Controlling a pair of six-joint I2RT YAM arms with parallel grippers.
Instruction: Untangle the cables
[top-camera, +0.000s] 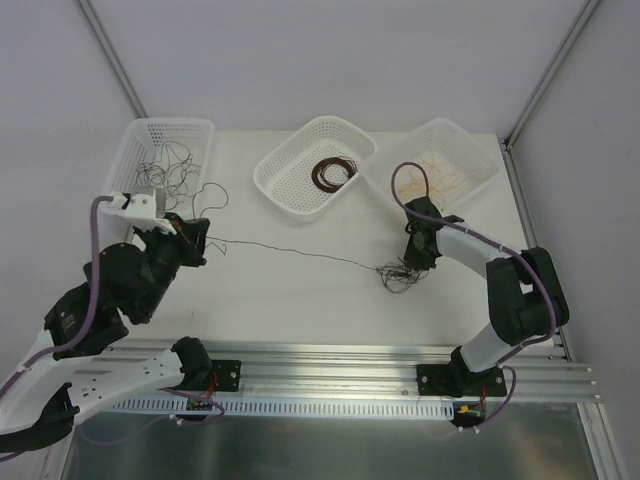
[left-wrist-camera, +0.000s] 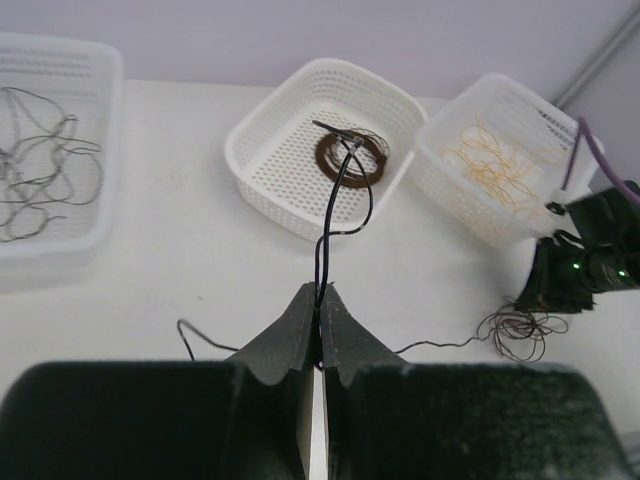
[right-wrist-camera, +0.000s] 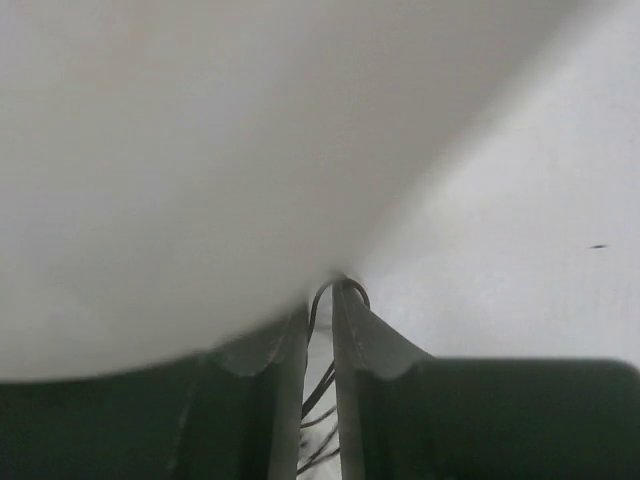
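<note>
I should bring my left gripper back toward the tangle (top-camera: 396, 278) for slack, because the black cable (top-camera: 308, 253) is stretched tight from my left gripper to the tangle under my right gripper.
A small tangle of cables (top-camera: 398, 276) lies right of the table's middle, also seen as a tangle (left-wrist-camera: 520, 330) from the left wrist. From it one thin black cable (top-camera: 290, 250) stretches left to my left gripper (top-camera: 205, 240). That left gripper (left-wrist-camera: 320, 300) is shut on the black cable (left-wrist-camera: 325, 230), whose free end curls upward. My right gripper (top-camera: 411, 262) points down into the tangle. In its wrist view the right gripper (right-wrist-camera: 322, 298) has closed to a narrow slit with dark strands (right-wrist-camera: 320, 390) in it, and one loop hooks over a fingertip (right-wrist-camera: 345, 300).
Three white mesh baskets stand along the back: the left basket (top-camera: 205, 130) holds black wires (top-camera: 165, 170), the middle basket (top-camera: 275, 190) a dark brown coil (top-camera: 333, 172), the right basket (top-camera: 480, 150) tan wires (top-camera: 447, 172). A purple arm cord (top-camera: 405, 175) arcs over the right basket.
</note>
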